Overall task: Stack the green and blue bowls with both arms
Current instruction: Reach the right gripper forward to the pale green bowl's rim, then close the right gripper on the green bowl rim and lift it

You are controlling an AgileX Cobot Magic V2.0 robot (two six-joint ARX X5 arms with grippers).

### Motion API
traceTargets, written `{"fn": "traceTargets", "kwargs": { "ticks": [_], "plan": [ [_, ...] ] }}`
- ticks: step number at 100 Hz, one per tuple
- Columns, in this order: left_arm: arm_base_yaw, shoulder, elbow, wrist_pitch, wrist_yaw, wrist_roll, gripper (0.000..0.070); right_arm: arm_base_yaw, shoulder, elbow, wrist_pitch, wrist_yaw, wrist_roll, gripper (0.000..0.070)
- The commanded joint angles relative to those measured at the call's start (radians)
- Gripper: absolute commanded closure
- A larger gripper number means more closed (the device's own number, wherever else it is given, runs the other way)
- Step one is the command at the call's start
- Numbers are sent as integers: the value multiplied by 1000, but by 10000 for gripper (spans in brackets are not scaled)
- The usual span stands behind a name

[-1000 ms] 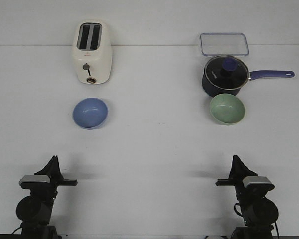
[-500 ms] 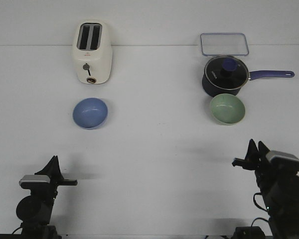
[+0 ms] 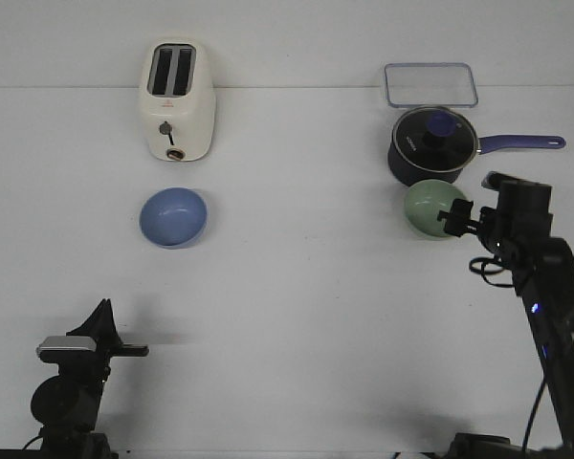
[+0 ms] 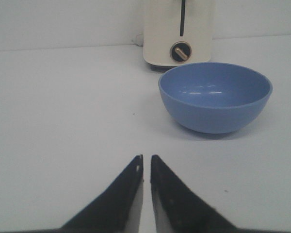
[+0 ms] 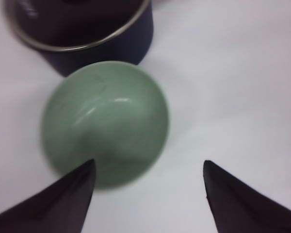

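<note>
The blue bowl and the green bowl have matching round rims, so I expect the blue bowl to sit deep inside the green bowl and almost hide it when I lower it in.
The periwinkle blue bowl sits upright on the table's left side, in front of the toaster; it also shows in the left wrist view. The sage green bowl sits on the right, just in front of the saucepan; it also shows in the right wrist view. My right gripper hovers over the green bowl's right edge, open and empty, with one finger over the rim. My left gripper rests low at the front left, shut and empty, well short of the blue bowl.
A cream toaster stands at the back left. A dark navy saucepan with a glass lid stands right behind the green bowl, its long handle pointing right. A clear lidded container lies at the back right.
My right arm has risen from the front right and swung forward over the green bowl. My left arm has not moved.
</note>
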Motion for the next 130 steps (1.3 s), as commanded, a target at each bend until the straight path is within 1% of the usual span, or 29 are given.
{"fn": "traceTargets", "kwargs": {
  "ticks": [1,9,24,31,35,41,49,51,54,55,56,62,64,66,78,83,101,107,116,130],
  "plan": [
    [0,-2,-20,14,1,9,686,-11,100,60,-6,-20,-20,241],
    [0,-2,-20,14,1,9,686,-28,195,114,-18,-47,-26,245],
    [0,-2,-20,14,1,9,686,-46,317,172,-18,-42,-27,245],
    [0,-2,-20,14,1,9,686,-54,352,174,8,-42,-29,249],
    [0,-2,-20,14,1,9,686,-57,367,174,18,-42,-29,264],
    [0,-2,-20,14,1,9,686,-59,389,174,29,-42,-29,308],
    [0,-2,-20,14,1,9,686,-60,411,174,40,-43,-29,339],
    [0,-2,-20,14,1,9,686,-61,415,174,44,-43,-29,356],
    [0,-2,-20,14,1,9,686,-61,419,174,48,-42,-29,403],
    [0,-2,-20,14,1,9,686,-61,420,174,51,-42,-29,436],
    [0,-2,-20,14,1,9,686,-61,420,174,52,-42,-29,449],
    [0,-2,-20,14,1,9,686,-61,420,174,57,-39,-28,604],
    [0,-2,-20,14,1,9,686,-61,420,174,59,-38,-23,645],
    [0,-2,-20,15,1,9,686,-61,420,174,61,-39,-19,656],
    [0,-2,-20,15,1,9,686,-64,420,174,72,-40,-2,659],
    [0,-2,-20,14,1,9,686,-64,420,174,73,-43,0,700],
    [0,-2,-20,14,1,9,686,-66,409,174,68,-75,16,700],
    [0,-2,-20,14,1,9,686,-70,391,174,65,-106,20,700],
    [0,-2,-20,15,1,9,686,-77,337,174,39,-182,18,700],
    [0,-2,-20,14,1,9,686,-75,223,172,-50,-237,-16,700]
  ]
}}
